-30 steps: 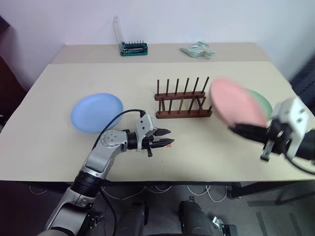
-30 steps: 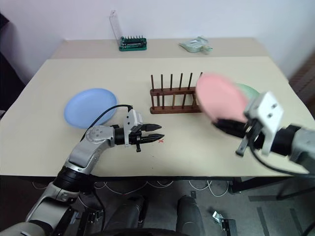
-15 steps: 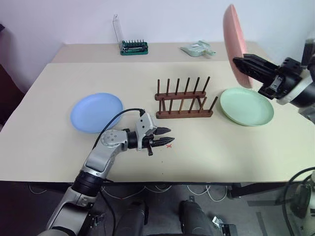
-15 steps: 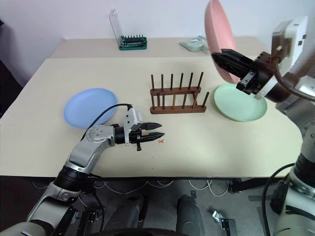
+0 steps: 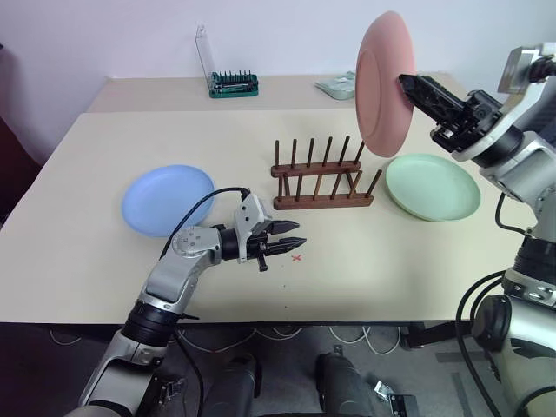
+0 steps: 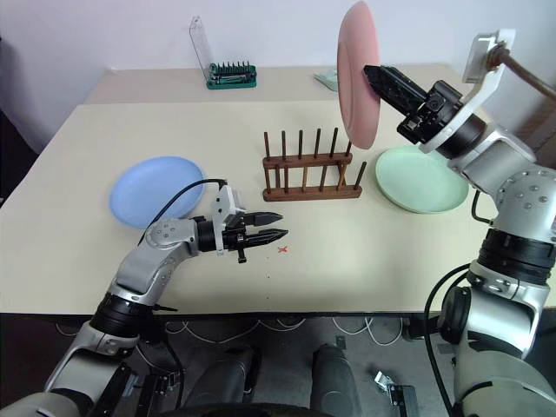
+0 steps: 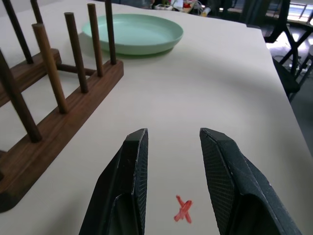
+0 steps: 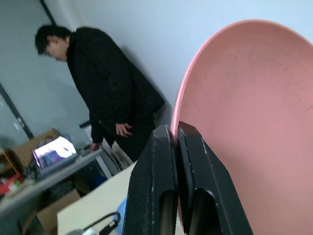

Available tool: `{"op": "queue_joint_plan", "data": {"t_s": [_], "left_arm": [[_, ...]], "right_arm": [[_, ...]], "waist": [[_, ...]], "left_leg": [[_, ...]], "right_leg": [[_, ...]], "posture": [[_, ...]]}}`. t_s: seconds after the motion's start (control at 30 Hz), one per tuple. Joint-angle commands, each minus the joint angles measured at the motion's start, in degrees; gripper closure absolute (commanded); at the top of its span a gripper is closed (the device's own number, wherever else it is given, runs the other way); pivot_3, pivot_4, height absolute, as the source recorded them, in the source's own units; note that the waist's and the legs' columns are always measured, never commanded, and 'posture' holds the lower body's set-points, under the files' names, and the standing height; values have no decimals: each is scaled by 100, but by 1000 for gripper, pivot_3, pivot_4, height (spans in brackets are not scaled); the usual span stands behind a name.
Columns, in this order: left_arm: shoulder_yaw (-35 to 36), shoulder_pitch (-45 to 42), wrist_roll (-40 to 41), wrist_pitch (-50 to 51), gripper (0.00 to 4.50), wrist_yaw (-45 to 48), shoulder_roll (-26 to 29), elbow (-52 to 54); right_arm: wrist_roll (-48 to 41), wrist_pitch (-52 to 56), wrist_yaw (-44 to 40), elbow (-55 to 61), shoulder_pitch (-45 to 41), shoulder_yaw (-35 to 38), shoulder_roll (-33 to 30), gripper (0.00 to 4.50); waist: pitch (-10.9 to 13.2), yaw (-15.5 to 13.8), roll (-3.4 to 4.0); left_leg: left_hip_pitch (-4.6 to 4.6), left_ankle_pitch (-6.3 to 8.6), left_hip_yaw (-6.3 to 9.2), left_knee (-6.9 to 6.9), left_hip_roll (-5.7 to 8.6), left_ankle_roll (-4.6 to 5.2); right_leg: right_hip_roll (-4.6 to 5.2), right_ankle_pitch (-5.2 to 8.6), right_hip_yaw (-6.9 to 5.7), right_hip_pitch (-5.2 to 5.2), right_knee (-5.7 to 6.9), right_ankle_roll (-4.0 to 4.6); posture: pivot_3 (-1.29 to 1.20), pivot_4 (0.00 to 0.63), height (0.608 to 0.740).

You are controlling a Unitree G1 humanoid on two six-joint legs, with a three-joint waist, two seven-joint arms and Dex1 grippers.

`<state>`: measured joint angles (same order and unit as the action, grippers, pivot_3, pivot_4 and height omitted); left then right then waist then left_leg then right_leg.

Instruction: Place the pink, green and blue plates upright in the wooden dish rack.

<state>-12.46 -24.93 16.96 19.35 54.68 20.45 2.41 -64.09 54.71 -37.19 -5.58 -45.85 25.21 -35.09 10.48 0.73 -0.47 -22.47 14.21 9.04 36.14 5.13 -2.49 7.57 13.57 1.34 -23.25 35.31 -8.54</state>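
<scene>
My right gripper should carry on lowering the pink plate (image 5: 382,87), which hangs upright above the rack's empty end slot (image 5: 358,177), until the plate's lower rim rests among the rack's pegs.
The pink plate (image 5: 382,82) hangs upright in the air above the right end of the wooden dish rack (image 5: 321,182), my right gripper (image 5: 408,84) shut on its rim (image 8: 205,83). The green plate (image 5: 432,186) lies flat on the table just right of the rack. To the rack's left, the blue plate (image 5: 167,199) also lies flat. My left gripper (image 5: 299,236) hovers low in front of the rack, pointing right, open, with nothing between its fingers (image 7: 131,166). No plate stands among the rack's pegs.
A red X mark (image 5: 297,257) is on the table under the left gripper. At the table's back stand a green-based holder of tool bits (image 5: 235,83) and a pale packet (image 5: 334,86). A person in black (image 8: 107,93) stands beyond the table.
My right arm has carried the pink plate leftward and forward, from above the green plate to above the rack's right end, turning it as it went. The left arm has stayed still.
</scene>
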Motion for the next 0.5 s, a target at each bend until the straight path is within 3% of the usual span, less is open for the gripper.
{"op": "queue_joint_plan", "data": {"t_s": [0.03, 0.5], "left_arm": [[103, -10, 97, -13, 2823, -7, 38, 189], [92, -5, 111, 13, 2823, 14, 89, 235]], "right_arm": [[-113, -34, -50, -199, -245, 97, 32, 4476], [175, 46, -14, -1228, -443, -63, 169, 4476]], "waist": [[0, 7, 0], [0, 14, 1]], "left_leg": [[0, 0, 0, 0, 0, 0], [0, 0, -1, 1, 0, 0]], "right_leg": [[0, 0, 0, 0, 1, 0], [0, 0, 1, -4, 6, 0]], "posture": [[0, 150, 740], [0, 150, 740]]}}
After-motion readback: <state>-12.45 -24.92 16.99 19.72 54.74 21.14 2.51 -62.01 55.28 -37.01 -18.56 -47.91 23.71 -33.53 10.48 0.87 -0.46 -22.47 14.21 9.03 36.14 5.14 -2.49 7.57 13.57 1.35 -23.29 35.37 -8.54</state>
